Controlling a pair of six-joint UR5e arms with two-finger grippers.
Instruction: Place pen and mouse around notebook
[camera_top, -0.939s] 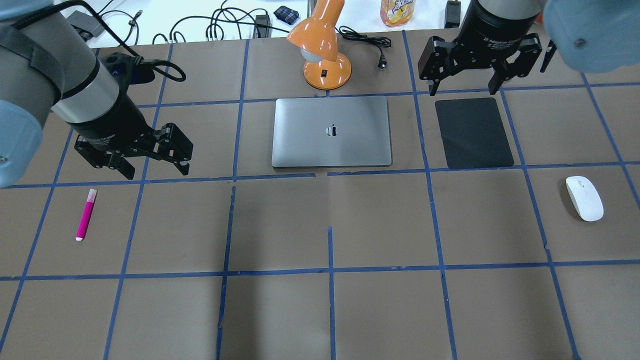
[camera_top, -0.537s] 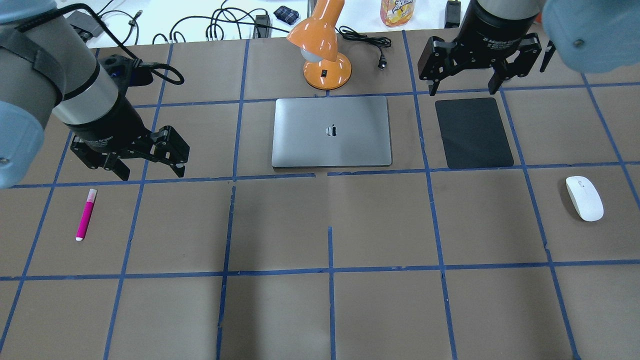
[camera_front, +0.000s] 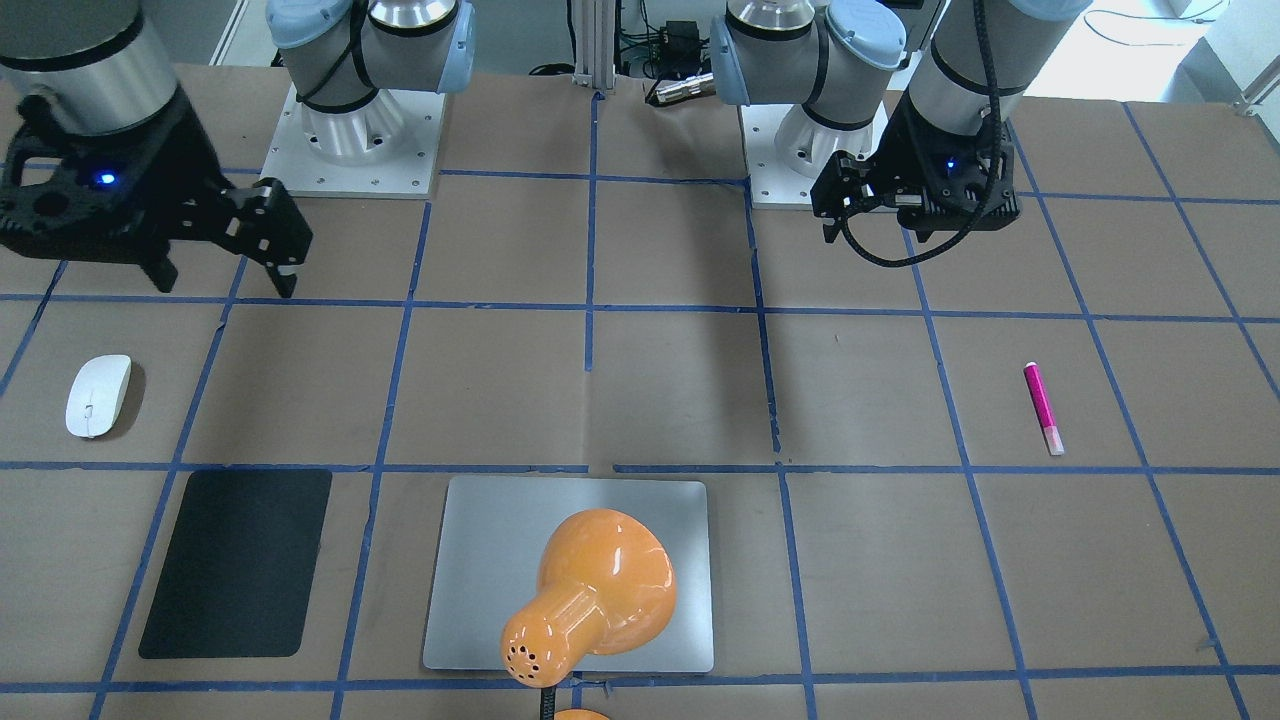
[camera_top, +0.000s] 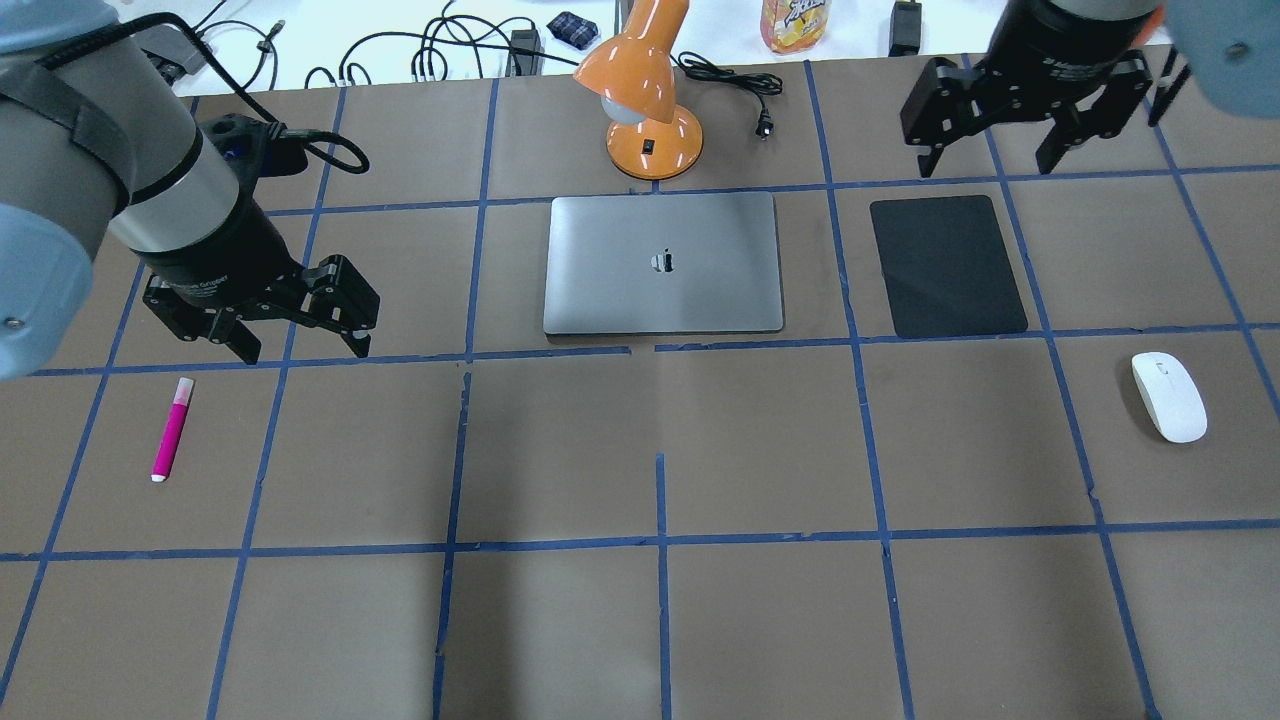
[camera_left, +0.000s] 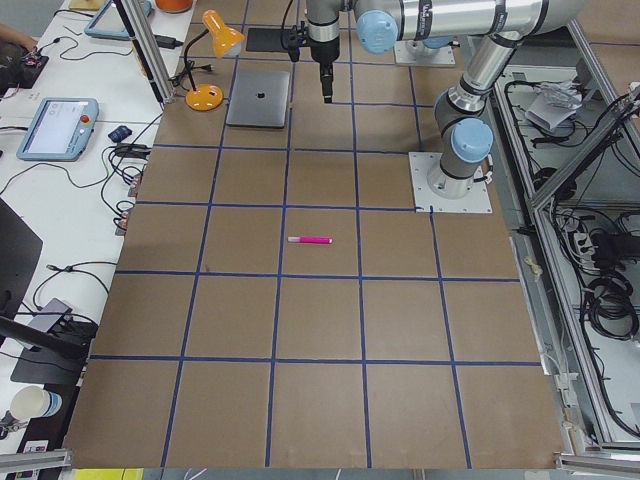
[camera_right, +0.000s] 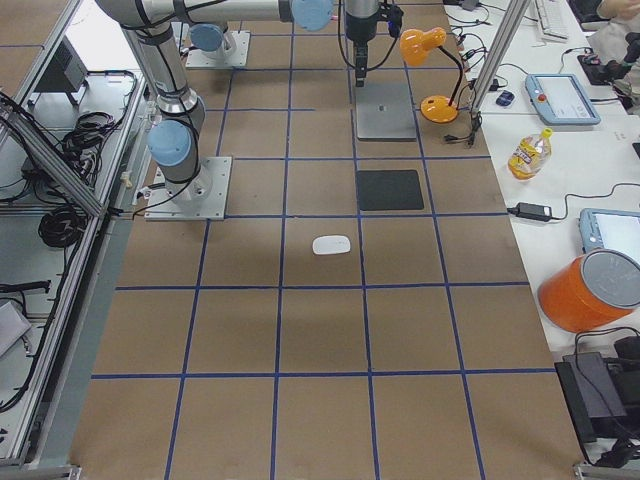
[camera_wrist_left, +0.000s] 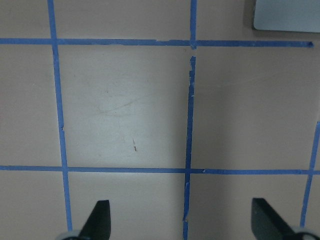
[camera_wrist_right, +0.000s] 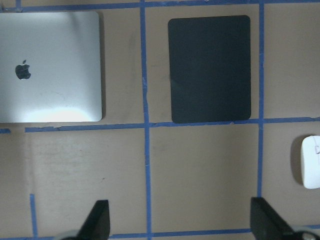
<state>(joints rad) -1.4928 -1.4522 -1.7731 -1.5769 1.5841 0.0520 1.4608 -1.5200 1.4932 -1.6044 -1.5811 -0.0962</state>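
Note:
The white mouse's narrow width is in line with my right gripper's open fingers. I should keep moving over it and down until the fingers are on both of its long sides.
The magenta pen (camera_top: 171, 428) lies on the brown table near its left side, pale tip toward the back. My left gripper (camera_top: 300, 350) hangs open and empty just behind and to the right of the pen. The silver notebook (camera_top: 662, 262) lies flat at the middle back. The white mouse (camera_top: 1168, 396) rests at the far right, also seen in the right wrist view (camera_wrist_right: 311, 161). My right gripper (camera_top: 988, 165) is open and empty, high behind a black mat (camera_top: 947, 265) and well away from the mouse.
An orange desk lamp (camera_top: 650, 100) stands right behind the notebook, its plug cord trailing to the right. A bottle (camera_top: 795, 22) and cables lie on the white bench past the table's back edge. Blue tape lines grid the table.
My right gripper has moved to the right and a little toward the back, still open. My left gripper has stayed in place. Pen, mouse and notebook have not moved.

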